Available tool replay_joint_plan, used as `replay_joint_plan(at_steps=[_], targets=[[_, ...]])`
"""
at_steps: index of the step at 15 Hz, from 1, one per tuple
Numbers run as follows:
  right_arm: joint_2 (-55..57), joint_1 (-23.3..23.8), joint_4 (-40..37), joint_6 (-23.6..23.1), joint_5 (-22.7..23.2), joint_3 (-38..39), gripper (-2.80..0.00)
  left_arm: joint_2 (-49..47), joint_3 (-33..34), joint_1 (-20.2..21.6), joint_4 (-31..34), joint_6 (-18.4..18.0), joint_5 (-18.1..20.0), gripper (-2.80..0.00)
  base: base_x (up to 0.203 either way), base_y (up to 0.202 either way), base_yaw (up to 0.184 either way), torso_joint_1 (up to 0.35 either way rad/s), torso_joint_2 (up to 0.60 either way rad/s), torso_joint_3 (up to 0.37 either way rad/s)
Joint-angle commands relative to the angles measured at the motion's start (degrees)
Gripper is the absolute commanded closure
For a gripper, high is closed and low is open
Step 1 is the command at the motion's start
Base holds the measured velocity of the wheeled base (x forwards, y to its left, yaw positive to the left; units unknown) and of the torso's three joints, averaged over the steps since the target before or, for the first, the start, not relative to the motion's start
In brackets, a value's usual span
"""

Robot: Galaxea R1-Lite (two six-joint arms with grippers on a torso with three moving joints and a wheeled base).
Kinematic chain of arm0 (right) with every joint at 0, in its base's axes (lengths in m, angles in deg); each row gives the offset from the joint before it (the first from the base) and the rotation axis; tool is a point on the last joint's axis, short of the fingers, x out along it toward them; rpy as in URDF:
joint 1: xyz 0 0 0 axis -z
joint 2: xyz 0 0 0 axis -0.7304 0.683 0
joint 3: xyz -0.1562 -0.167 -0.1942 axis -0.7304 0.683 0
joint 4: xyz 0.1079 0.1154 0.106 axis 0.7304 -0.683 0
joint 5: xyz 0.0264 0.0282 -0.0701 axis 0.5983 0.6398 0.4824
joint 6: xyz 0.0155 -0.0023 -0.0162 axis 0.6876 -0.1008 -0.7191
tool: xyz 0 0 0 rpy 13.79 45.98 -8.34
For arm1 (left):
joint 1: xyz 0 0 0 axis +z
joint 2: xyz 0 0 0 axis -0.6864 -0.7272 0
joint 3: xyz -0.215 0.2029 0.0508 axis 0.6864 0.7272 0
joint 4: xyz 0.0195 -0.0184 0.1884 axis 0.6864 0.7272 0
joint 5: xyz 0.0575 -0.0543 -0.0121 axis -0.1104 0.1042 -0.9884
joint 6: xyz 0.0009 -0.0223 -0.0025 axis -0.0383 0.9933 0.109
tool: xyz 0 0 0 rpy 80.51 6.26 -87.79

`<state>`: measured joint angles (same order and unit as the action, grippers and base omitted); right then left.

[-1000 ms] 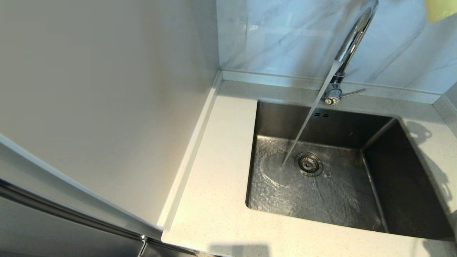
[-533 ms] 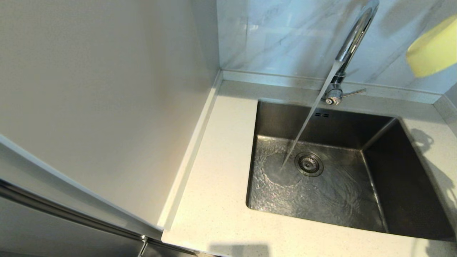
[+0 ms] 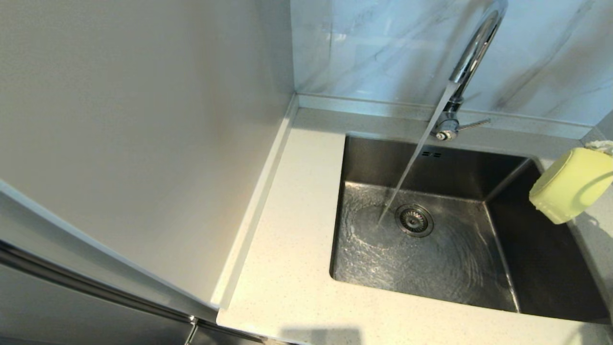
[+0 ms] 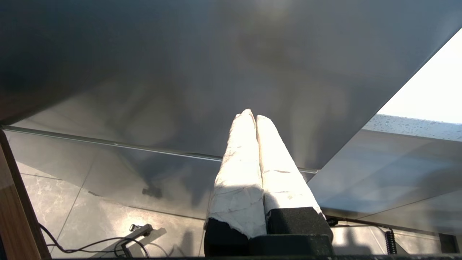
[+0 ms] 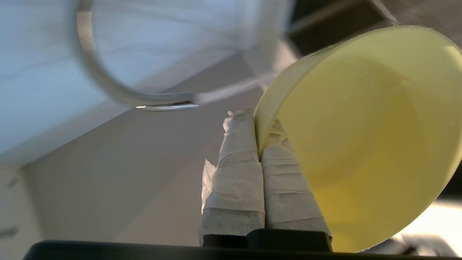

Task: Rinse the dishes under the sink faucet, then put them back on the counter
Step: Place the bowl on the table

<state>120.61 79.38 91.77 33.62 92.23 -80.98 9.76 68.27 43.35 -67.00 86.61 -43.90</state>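
The pale-yellow bowl hangs on its side, its base (image 3: pixel 547 192) facing the sink, so my right gripper should level it before setting it onto the counter (image 3: pixel 595 230) beside the sink.
The pale-yellow bowl (image 3: pixel 570 184), one of the dishes, hangs tilted on its side over the right edge of the sink (image 3: pixel 550 249), well to the right of the running stream. My right gripper (image 5: pixel 258 119) is shut on the bowl's rim (image 5: pixel 263 119), with one taped finger inside the bowl and the other outside. The sink faucet (image 3: pixel 471 57) rises behind the basin, and water pours from it to a spot beside the drain (image 3: pixel 414 220). The off-white counter (image 3: pixel 297 215) surrounds the sink. My left gripper (image 4: pixel 252 115) is shut and empty, held in front of a grey panel.
A tall plain panel (image 3: pixel 143 143) walls off the counter's left side. Marble tiles (image 3: pixel 383 48) stand behind the faucet. The faucet's lever (image 3: pixel 474 124) sticks out to the right. Water covers the sink floor.
The bowl has come down from the top right corner of the head view to the right edge of the sink. Water keeps running.
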Motion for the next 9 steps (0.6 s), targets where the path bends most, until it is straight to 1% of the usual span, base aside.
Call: replay_joint_plan(at_steps=[1, 3, 4, 5, 6, 7, 8, 9], targets=[[-3.27, -0.3, -21.28, -8.33, 0.2, -3.46, 0.0, 0.0, 0.0, 0.0, 0.02, 0.0, 0.03, 0.0, 0.0, 0.0, 0.0, 0.0, 0.0, 0.0], [-4.12, -0.45, -32.25, -15.45, -0.31, -8.57, 0.0, 0.0, 0.0, 0.0, 0.02, 0.0, -0.03, 0.0, 0.0, 0.0, 0.0, 0.0, 0.0, 0.0], [-4.04, -0.49, -36.33, -20.29, -1.01, -9.91, 0.0, 0.0, 0.0, 0.0, 0.02, 0.0, -0.03, 0.0, 0.0, 0.0, 0.0, 0.0, 0.0, 0.0], [-3.97, -0.72, -38.51, -27.4, -3.35, -10.35, 0.0, 0.0, 0.0, 0.0, 0.02, 0.0, 0.05, 0.0, 0.0, 0.0, 0.0, 0.0, 0.0, 0.0], [-3.89, -1.71, -39.77, -36.47, -7.08, -10.4, 0.0, 0.0, 0.0, 0.0, 0.02, 0.0, 0.02, 0.0, 0.0, 0.0, 0.0, 0.0, 0.0, 0.0], [-3.67, -3.17, -40.41, -46.76, -12.3, -10.43, 0.0, 0.0, 0.0, 0.0, 0.02, 0.0, 0.04, 0.0, 0.0, 0.0, 0.0, 0.0, 0.0, 0.0], [-3.32, -4.57, -40.63, -58.2, -17.8, -10.46, 0.0, 0.0, 0.0, 0.0, 0.02, 0.0, -0.03, 0.0, 0.0, 0.0, 0.0, 0.0, 0.0, 0.0], [-2.86, -5.61, -40.19, -71.12, -22.34, -10.52, 0.0, 0.0, 0.0, 0.0, 0.02, 0.0, -0.03, 0.0, 0.0, 0.0, 0.0, 0.0, 0.0, 0.0]])
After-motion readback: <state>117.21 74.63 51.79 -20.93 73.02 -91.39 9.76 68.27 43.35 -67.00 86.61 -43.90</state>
